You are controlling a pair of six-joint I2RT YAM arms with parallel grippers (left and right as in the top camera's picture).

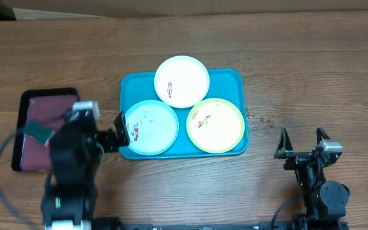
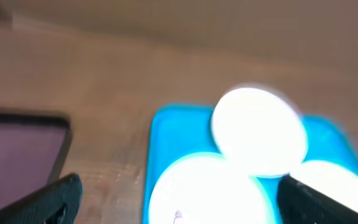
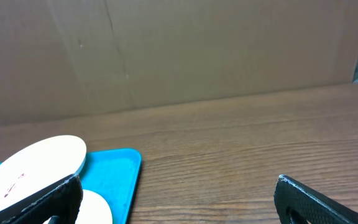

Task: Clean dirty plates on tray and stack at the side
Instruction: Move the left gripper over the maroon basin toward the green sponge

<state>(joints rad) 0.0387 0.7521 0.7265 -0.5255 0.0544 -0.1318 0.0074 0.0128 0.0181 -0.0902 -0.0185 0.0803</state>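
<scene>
The smeared light blue plate [image 1: 151, 128] has my empty left gripper beside it. Next, the gripper goes left and gets the dark green sponge [image 1: 38, 131] from the maroon tray before it wipes.
The turquoise tray [image 1: 233, 76] lies mid-table and holds three smeared plates: the white plate [image 1: 181, 81] at the back, the light blue plate [image 1: 151, 126] front left, and the yellow-green plate [image 1: 215, 124] front right. My left gripper [image 1: 119, 133] is open and empty at the tray's left edge, next to the light blue plate. The left wrist view is blurred and shows the open jaws [image 2: 179, 196] over the light blue plate [image 2: 210, 186], with the white plate [image 2: 260, 130] behind and the tray [image 2: 157, 143] below. My right gripper [image 1: 302, 142] is open and empty, right of the tray.
A dark maroon tray [image 1: 27, 102] with a dark green sponge [image 1: 38, 131] lies at the left, partly under my left arm. The right wrist view shows the open jaws [image 3: 179, 199], the tray corner [image 3: 114, 174], the white plate [image 3: 36, 165] and a cardboard wall [image 3: 197, 50].
</scene>
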